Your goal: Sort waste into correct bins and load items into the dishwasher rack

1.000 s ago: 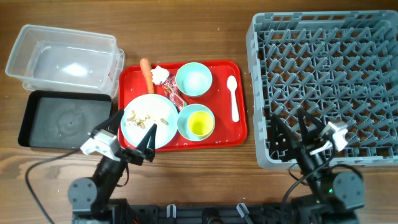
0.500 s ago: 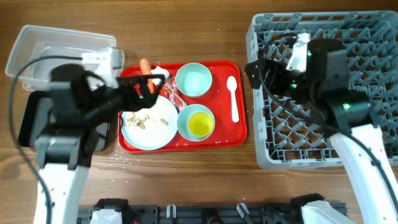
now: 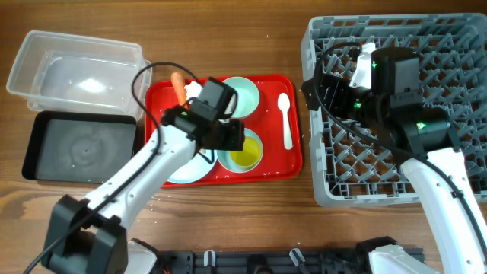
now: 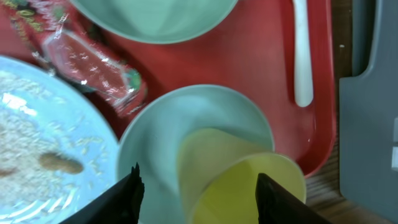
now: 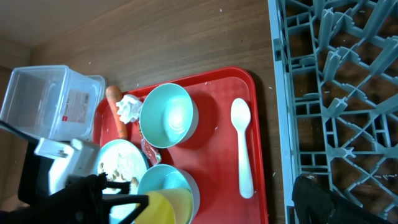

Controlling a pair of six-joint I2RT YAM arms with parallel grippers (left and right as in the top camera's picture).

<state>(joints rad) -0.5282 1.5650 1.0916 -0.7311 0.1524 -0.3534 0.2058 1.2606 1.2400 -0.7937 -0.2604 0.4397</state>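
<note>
Next, I lift the yellow cup (image 3: 246, 153) and hand it to my right gripper, because the cup lies between my left gripper's fingers, and the grey dishwasher rack (image 3: 351, 156) is on my right side.
My left gripper (image 3: 237, 144) (image 4: 200, 186) is open, one finger on each side of the yellow cup (image 4: 249, 180) (image 3: 244, 152), which lies tilted in the light blue bowl (image 4: 155, 143). The pale green bowl (image 3: 237, 97), white spoon (image 3: 285, 118), red wrapper (image 4: 93, 62) and light blue plate (image 4: 37, 143) with beige scraps (image 4: 59, 163) are on the red tray (image 3: 293, 164). The carrot (image 3: 178, 87) and tissue (image 3: 194, 90) lie at its far left. My right gripper (image 3: 323, 90) looks open and empty above the grey dishwasher rack's (image 3: 426, 61) left edge.
The clear tub (image 3: 76, 72) stands at the far left with the black tray (image 3: 80, 144) just in front of it. The left arm crosses over the plate. A few crumbs lie on the wood near the red tray's front left corner.
Both arms rose from the table's front edge. The left gripper then swung right across the tray to the yellow cup. The right arm has stayed over the rack's left side.
</note>
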